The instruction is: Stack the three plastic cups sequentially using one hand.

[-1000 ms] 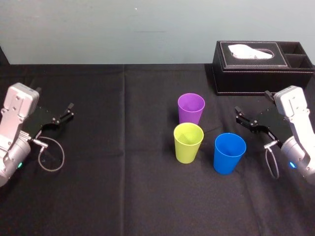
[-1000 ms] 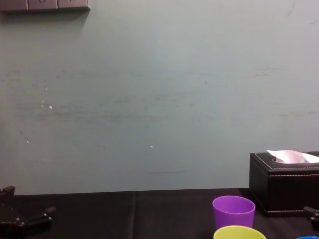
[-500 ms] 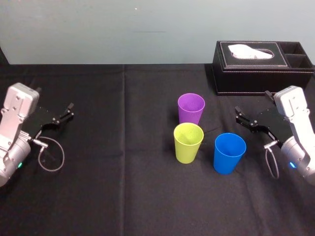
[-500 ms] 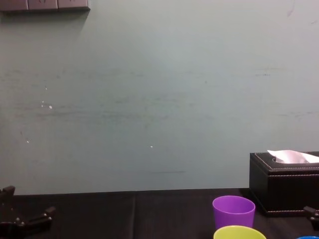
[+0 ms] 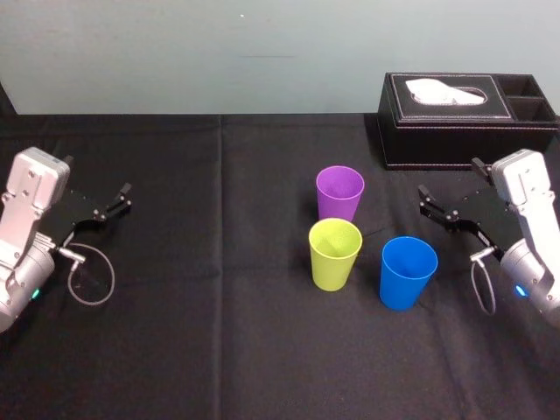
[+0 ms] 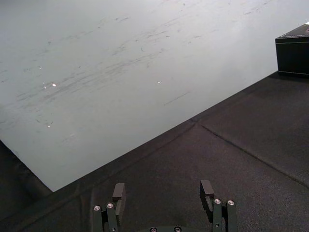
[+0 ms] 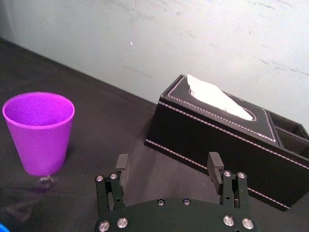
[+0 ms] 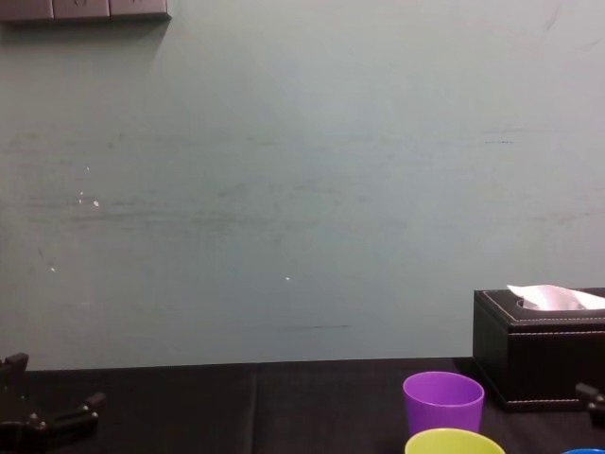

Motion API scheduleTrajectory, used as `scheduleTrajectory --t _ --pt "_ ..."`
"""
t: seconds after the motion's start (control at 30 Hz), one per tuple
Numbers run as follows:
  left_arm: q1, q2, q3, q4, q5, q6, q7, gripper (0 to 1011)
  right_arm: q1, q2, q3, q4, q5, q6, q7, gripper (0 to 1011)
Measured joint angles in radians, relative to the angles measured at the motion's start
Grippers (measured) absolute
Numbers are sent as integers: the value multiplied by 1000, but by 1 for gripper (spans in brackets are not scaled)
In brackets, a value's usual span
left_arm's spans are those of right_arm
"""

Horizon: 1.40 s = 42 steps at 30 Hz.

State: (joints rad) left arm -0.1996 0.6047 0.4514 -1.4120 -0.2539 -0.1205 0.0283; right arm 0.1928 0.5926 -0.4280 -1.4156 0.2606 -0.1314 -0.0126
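The purple cup's opening (image 8: pixel 443 389) is wider than its base. The blue cup (image 8: pixel 584 451) will go down into it almost to the blue cup's rim when I lower it.
Three plastic cups stand upright and apart on the black cloth. The purple cup (image 5: pixel 339 192) is farthest back, the yellow-green cup (image 5: pixel 334 254) is in front of it, and the blue cup (image 5: pixel 408 272) is to the right. My right gripper (image 5: pixel 449 178) hovers open and empty just right of the blue cup, pointing toward the cups. In the right wrist view the purple cup (image 7: pixel 38 130) stands to the left of its open fingers (image 7: pixel 122 166). My left gripper (image 5: pixel 96 175) rests open at the far left, well away from the cups.
A black tissue box (image 5: pixel 464 118) with a side compartment stands at the back right, close behind the right gripper. A grey-green wall (image 8: pixel 302 189) bounds the table's far edge. A loose cable loop (image 5: pixel 92 280) hangs by the left wrist.
The right gripper has lifted very slightly. The cups and the left arm have not moved.
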Motion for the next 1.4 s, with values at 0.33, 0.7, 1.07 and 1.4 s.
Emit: scheduleTrajectory --t 0.33,0.7,1.07,1.4 --pt "0 0 0 0 0 0 0 1011 -54 6 65 -75 60 -16 44 1000" --pt "0 0 0 0 0 0 0 1011 -191 51 141 -193 119 -13 75 1000" --pt "0 0 0 0 0 0 0 1011 -371 107 228 -289 163 -27 103 1000" --pt "0 0 0 0 0 0 0 1011 -512 126 271 -327 155 -62 125 1000"
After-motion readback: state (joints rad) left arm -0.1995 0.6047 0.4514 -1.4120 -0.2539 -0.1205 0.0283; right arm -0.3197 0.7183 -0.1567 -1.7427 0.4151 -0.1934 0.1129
